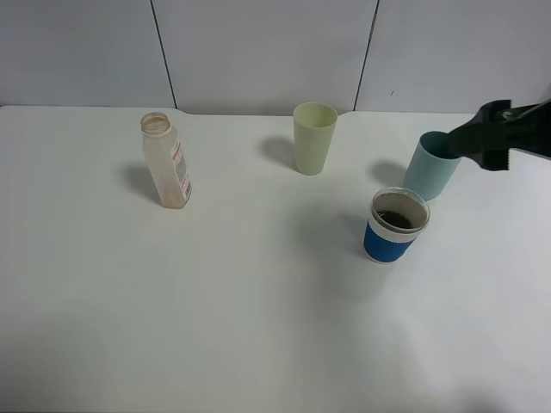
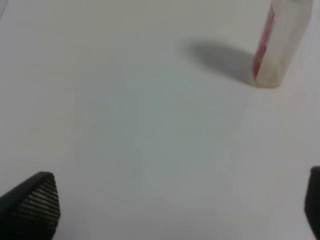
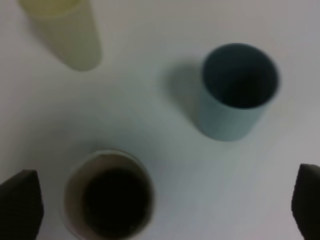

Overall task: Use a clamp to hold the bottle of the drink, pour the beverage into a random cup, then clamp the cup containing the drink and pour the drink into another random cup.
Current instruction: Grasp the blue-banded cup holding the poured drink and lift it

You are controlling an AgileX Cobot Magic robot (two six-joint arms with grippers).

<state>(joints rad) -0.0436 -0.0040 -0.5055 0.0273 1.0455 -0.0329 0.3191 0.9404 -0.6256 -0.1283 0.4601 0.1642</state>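
Note:
The robot's right gripper is high up by the empty light blue cup (image 1: 430,170). The white cup has the drink in it, so the right gripper should come down low toward its blue sleeve (image 1: 384,245).
The clear plastic bottle (image 1: 166,162) stands uncapped at the left of the white table; it also shows in the left wrist view (image 2: 280,42). A white cup with a blue sleeve (image 1: 394,225) holds dark drink (image 3: 112,197). A light blue cup (image 1: 432,166) stands behind it, and its inside looks empty in the right wrist view (image 3: 237,92). A pale green cup (image 1: 314,138) stands at the back middle. My right gripper (image 1: 489,142) is open and empty, in the air above and to the right of the light blue cup. My left gripper (image 2: 170,210) is open, empty, and well short of the bottle.
The pale green cup (image 3: 65,32) is apart from the other two cups. The white table (image 1: 215,327) meets a grey panelled wall (image 1: 258,43) at the back. My left arm does not show in the exterior high view.

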